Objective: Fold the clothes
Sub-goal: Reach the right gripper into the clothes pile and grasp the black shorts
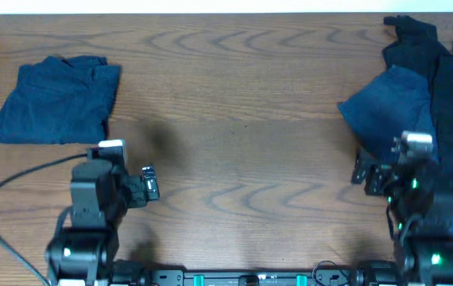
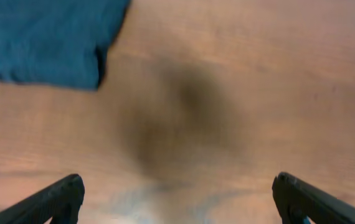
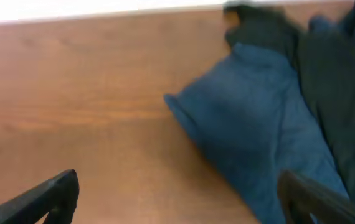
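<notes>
I should keep moving my open right gripper toward the black garments until it closes on one, because they lie on top of the blue piece [image 1: 430,94].
The clothes lie in two places. A folded dark-blue piece [image 1: 56,99] rests flat at the far left and shows as a blue corner [image 2: 40,37] in the left wrist view. At the far right is a loose heap, with a blue piece [image 1: 389,107] [image 3: 252,130] spread in front of black garments [image 1: 449,87] [image 3: 333,81]. My left gripper [image 1: 114,173] [image 2: 177,190] is open over bare wood, just in front and to the right of the folded piece. My right gripper [image 1: 405,171] [image 3: 177,190] is open and holds nothing, its right finger [image 3: 314,199] over the blue cloth's near edge.
The wooden table [image 1: 242,135] stretches between the two arms. A black cable [image 1: 12,191] curves across the front left beside the left arm. The table's far edge [image 1: 211,11] meets a white wall. The heap runs off the right side of the overhead view.
</notes>
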{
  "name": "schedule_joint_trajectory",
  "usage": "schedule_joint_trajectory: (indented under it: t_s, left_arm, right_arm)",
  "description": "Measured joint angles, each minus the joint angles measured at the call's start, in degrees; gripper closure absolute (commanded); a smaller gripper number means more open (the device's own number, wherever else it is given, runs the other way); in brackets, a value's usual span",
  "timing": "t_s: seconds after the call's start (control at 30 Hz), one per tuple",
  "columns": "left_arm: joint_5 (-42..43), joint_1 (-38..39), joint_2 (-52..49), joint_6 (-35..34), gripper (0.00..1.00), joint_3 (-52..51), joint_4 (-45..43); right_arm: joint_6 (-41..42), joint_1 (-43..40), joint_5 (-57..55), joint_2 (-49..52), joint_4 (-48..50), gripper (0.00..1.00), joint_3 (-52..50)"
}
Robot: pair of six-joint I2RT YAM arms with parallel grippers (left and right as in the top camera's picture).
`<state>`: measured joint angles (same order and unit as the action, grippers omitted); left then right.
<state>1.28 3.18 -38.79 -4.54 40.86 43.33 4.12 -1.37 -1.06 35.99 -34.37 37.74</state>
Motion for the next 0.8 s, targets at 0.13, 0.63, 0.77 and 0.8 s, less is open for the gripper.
schedule_joint_trajectory:
  t_s: [0.13,0.63,0.77,0.8]
  left_arm:
    - [0.02,0.0,-4.42,0.02,0.02,4.07,4.83]
    - [2.01,0.0,-5.09,0.0,0.02,5.14,5.66]
    - [2.23,0.0,-5.09,0.02,0.02,5.14,5.6]
    - [2.27,0.0,-5.09,0.02,0.02,5.14,5.6]
  right_arm:
    - [-1.68,0.0,-0.02,11.91,-4.87,0.01,8.63]
    - [0.59,-10.23,-16.15,37.64,2.23,0.23,13.92]
    - [2.45,-16.74,-20.46,44.48,2.21,0.28,13.94]
    - [2.93,-17.9,-21.24,45.86,2.21,0.28,13.94]
